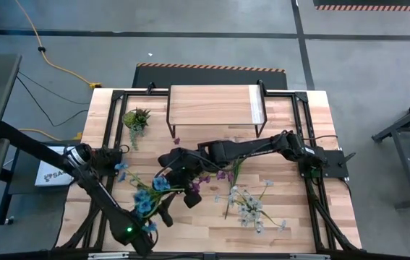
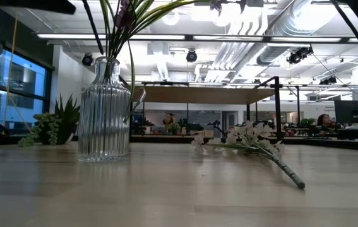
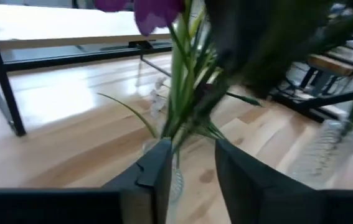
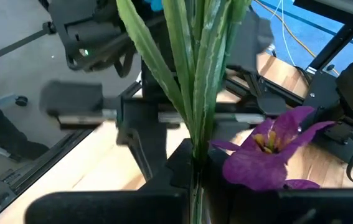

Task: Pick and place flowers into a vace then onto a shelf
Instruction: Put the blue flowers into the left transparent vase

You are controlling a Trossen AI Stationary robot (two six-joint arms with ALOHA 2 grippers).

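The green stems point(image 4: 195, 93) are pinched in my right gripper above my open left gripper, so next my left gripper closes on their lower end point(image 3: 180, 134) before my right gripper moves away.
A ribbed glass vase point(image 2: 103, 110) stands on the table with green stems rising from its mouth. The purple flowers point(image 4: 276, 146) sit on those stems, and my right gripper point(image 4: 195, 165) is shut on the separate stems of the blue flowers. My left gripper point(image 3: 192, 168) is open. It comes in level from the near left, its fingers standing in the air on either side of the held stems' lower end, with the vase beyond. Blue flowers point(image 1: 147, 195) spread above my left arm. A white spray point(image 1: 248, 206) lies flat on the table to the right. The shelf point(image 1: 215, 105) stands at the far edge. My right gripper pinches the bundle of green stems and leaves point(image 4: 196, 140) between its two fingers, below the blue flowers. It comes slanting down from the table's right. The stems run through the hold in the air, out of the vase, their lower end towards my left gripper. Whether my left gripper's finger point(image 3: 160, 155) touches the stems, I cannot tell.
A small green potted plant point(image 1: 136, 118) stands at the far left beside the shelf. Another piece of ribbed glass point(image 3: 325, 146) shows farther off on the table. Black frame rails point(image 1: 302, 130) run along the table's sides.
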